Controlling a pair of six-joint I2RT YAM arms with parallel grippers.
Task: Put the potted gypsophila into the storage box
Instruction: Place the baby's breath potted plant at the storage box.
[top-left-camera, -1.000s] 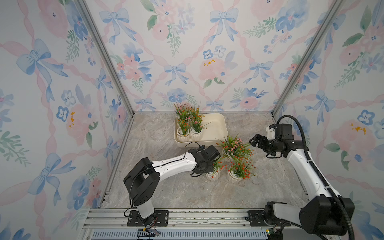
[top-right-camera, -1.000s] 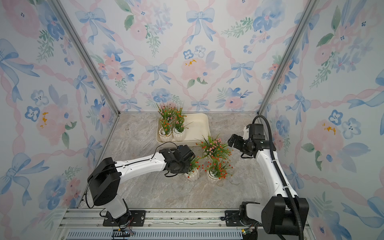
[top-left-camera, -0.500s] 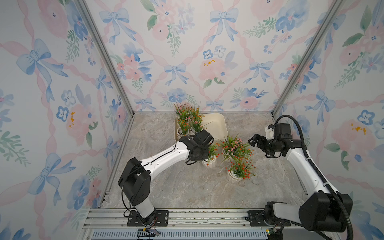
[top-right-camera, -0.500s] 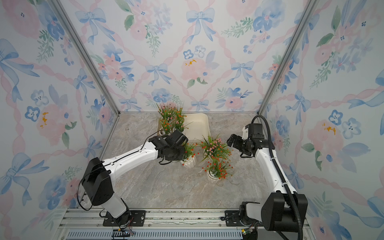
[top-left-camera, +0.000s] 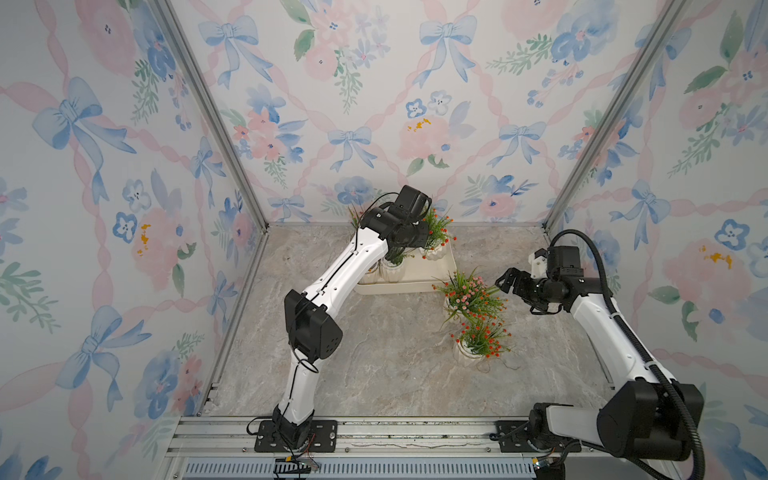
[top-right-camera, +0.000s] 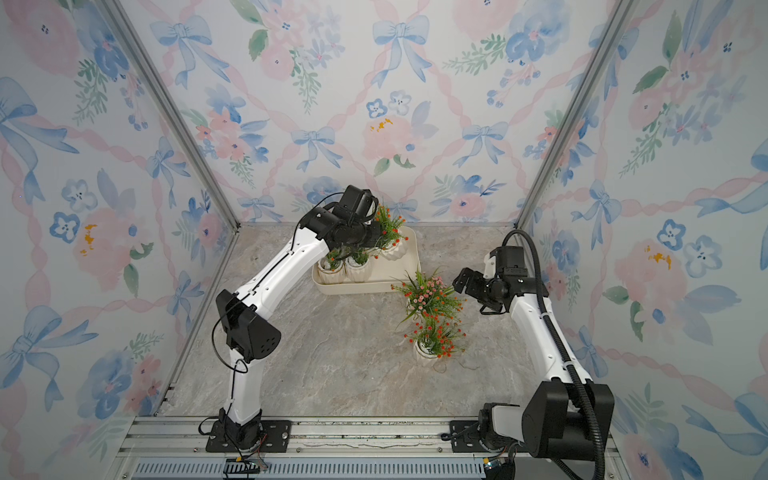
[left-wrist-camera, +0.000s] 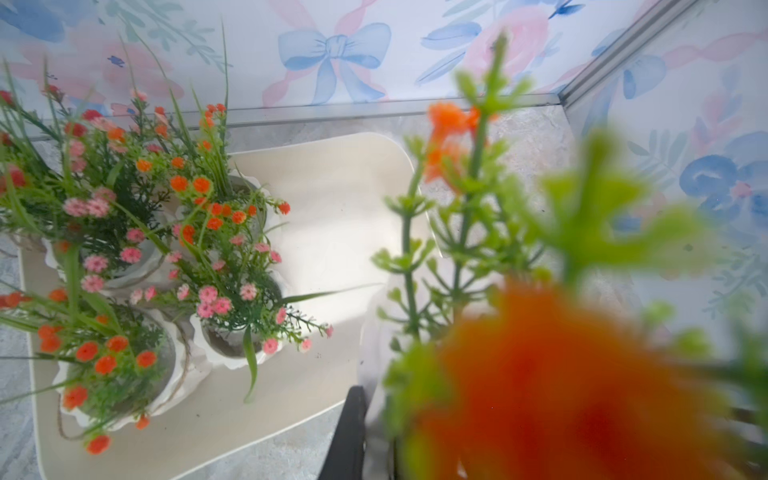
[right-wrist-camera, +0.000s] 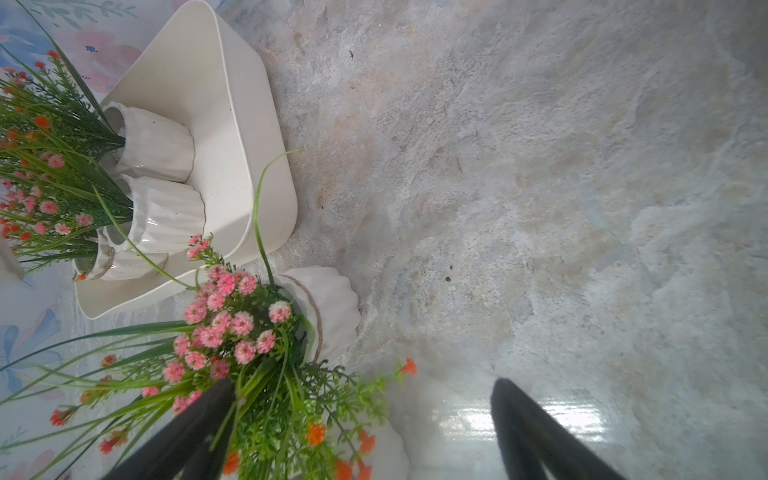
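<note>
The orange-flowered pot (top-left-camera: 436, 250) is upright over the storage box, so my left gripper keeps lowering it into the box's free back part (left-wrist-camera: 320, 188) until it stands there.
The cream storage box (top-left-camera: 399, 288) (top-right-camera: 361, 288) lies at the back of the table, with several potted gypsophila (top-left-camera: 392, 270) (top-right-camera: 358, 270) (left-wrist-camera: 232, 332) in its left part. My left gripper (top-left-camera: 419, 237) (top-right-camera: 370, 237) (left-wrist-camera: 374, 453) is shut on the rim of an orange-flowered pot (top-left-camera: 436, 250) (top-right-camera: 392, 249) (left-wrist-camera: 376, 340), held at the box's right part. Two more pots stand on the table: a pink one (top-left-camera: 469, 293) (right-wrist-camera: 328, 307) and an orange one (top-left-camera: 478, 340) (right-wrist-camera: 386, 449). My right gripper (top-left-camera: 505, 282) (top-right-camera: 461, 282) (right-wrist-camera: 357, 419) hangs open just right of the pink pot's sprigs, holding nothing.
Flowered walls and metal posts (top-left-camera: 582, 166) close in the marble table (top-left-camera: 374, 365) on three sides. The box sits near the back wall. The arm bases stand on a rail (top-left-camera: 415, 432) along the front edge.
My left arm has swung from the middle of the table to the box at the back, carrying the orange-flowered pot with it. The right arm has hardly moved.
</note>
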